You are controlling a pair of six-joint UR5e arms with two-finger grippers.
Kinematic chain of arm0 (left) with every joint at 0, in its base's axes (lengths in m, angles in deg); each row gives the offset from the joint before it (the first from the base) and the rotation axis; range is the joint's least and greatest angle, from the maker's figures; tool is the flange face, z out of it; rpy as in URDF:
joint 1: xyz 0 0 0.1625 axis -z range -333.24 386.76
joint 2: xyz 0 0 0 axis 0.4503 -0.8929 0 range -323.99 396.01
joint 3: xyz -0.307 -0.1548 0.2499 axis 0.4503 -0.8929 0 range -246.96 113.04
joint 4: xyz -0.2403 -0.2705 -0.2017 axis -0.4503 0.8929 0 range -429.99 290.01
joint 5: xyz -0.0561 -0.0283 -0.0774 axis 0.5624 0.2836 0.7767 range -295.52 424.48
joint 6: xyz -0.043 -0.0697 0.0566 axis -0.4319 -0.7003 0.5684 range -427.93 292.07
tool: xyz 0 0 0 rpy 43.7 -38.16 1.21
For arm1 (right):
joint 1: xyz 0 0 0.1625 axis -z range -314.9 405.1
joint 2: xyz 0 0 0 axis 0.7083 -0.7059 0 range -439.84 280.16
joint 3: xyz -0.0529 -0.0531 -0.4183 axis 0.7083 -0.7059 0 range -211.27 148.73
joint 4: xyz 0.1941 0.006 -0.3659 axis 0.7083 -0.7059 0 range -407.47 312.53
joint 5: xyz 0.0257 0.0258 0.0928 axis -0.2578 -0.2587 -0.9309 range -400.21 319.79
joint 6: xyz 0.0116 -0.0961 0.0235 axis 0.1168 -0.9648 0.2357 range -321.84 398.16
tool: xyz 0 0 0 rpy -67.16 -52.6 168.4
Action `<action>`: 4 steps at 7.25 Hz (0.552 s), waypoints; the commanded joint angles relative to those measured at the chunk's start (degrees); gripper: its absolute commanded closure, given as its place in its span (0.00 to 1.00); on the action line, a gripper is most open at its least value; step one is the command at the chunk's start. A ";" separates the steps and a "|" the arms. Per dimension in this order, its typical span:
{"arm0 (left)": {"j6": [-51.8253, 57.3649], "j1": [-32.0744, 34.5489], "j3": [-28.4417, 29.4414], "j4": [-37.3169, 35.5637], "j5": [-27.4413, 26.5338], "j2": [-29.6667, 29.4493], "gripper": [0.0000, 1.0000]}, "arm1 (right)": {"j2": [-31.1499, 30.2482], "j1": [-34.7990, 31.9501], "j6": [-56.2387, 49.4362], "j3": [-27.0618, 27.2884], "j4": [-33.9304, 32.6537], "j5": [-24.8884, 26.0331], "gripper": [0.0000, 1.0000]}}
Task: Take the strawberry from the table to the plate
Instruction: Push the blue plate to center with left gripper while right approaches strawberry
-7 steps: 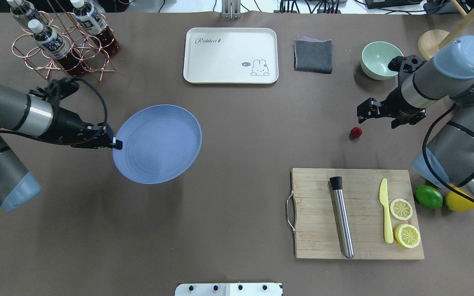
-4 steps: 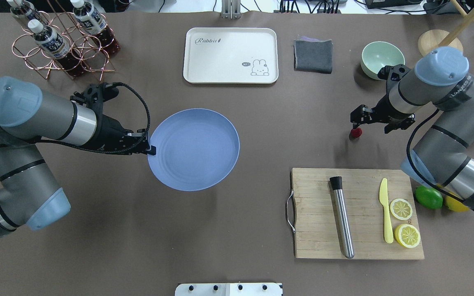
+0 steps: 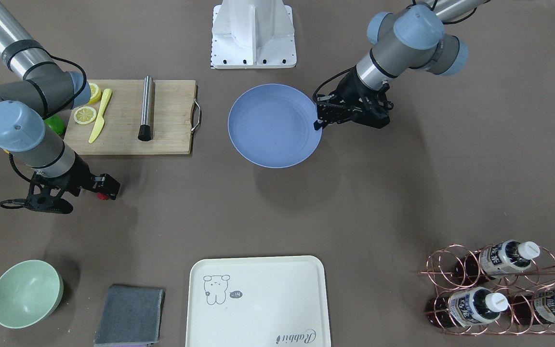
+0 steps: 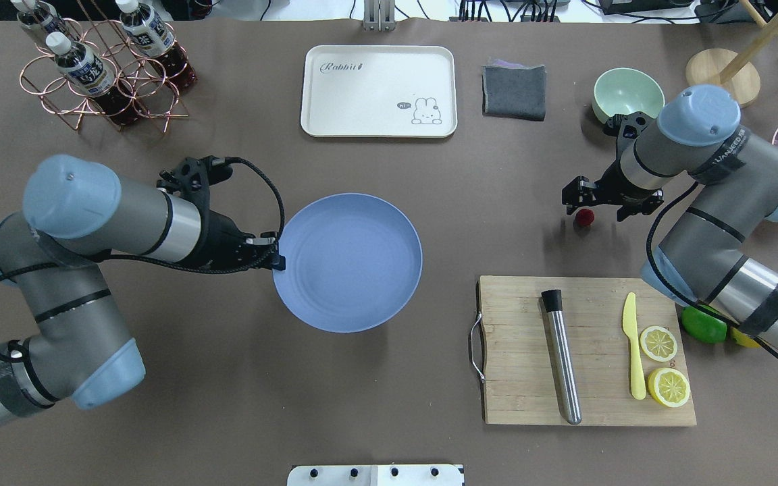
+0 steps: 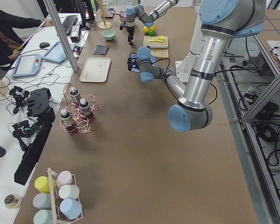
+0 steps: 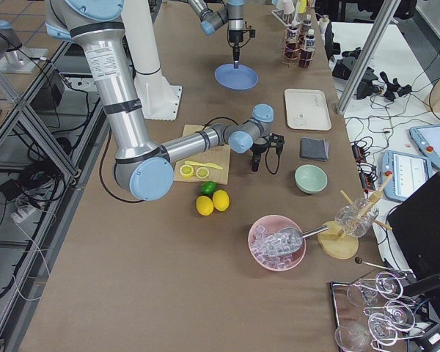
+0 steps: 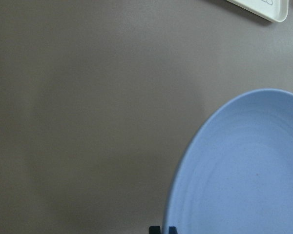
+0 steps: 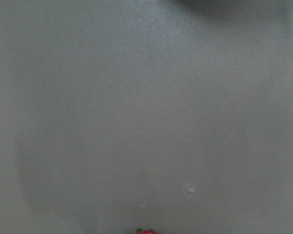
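Note:
The robot's left gripper has hold of the plate's rim (image 3: 318,139) above the table, so it needs to bring the plate down beside the cutting board (image 3: 264,129) and move away before the right gripper brings the strawberry.
The strawberry (image 4: 585,216) (image 3: 101,195), tiny and dark red, lies on the grey-brown table (image 4: 470,202) above the cutting board. My right gripper (image 4: 581,202) (image 3: 108,187) hangs low, right over it and open. In the right wrist view the strawberry (image 8: 146,231) shows at the bottom edge and no fingers show. My left gripper (image 4: 277,260) (image 3: 317,123) is shut on the left rim of the periwinkle-blue plate (image 4: 347,263) (image 3: 275,126) and holds it near the table's middle, casting a shadow. The plate (image 7: 244,170) has nothing on it.
A wooden cutting board (image 4: 517,351) carries a steel muddler, a yellow knife and two lemon slices. A lime (image 4: 703,324) and two lemons lie to its right. At the back are a cream tray (image 4: 379,91), a grey cloth (image 4: 514,91), a mint bowl (image 4: 625,91) and a bottle rack (image 4: 102,67).
My left arm has carried the plate to the right, toward the table's middle. My right gripper has moved left and down until it is over the strawberry, which has not moved.

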 commanded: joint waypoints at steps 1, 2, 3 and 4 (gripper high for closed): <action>-0.03 -4.03 0.32 -0.81 -4.88 -0.41 1.00 | -0.02 0.35 0.53 -0.02 0.02 0.27 0.00; -0.03 -5.69 0.49 -0.81 -5.07 -0.32 1.00 | 0.06 0.87 1.06 -0.02 0.02 0.36 0.00; -0.03 -5.79 0.75 -0.81 -5.16 -0.23 1.00 | 0.06 1.40 1.93 -0.02 0.02 0.45 0.01; -0.03 -5.79 0.76 -0.81 -5.16 -0.14 1.00 | 0.24 2.36 4.03 0.15 0.11 0.62 0.08</action>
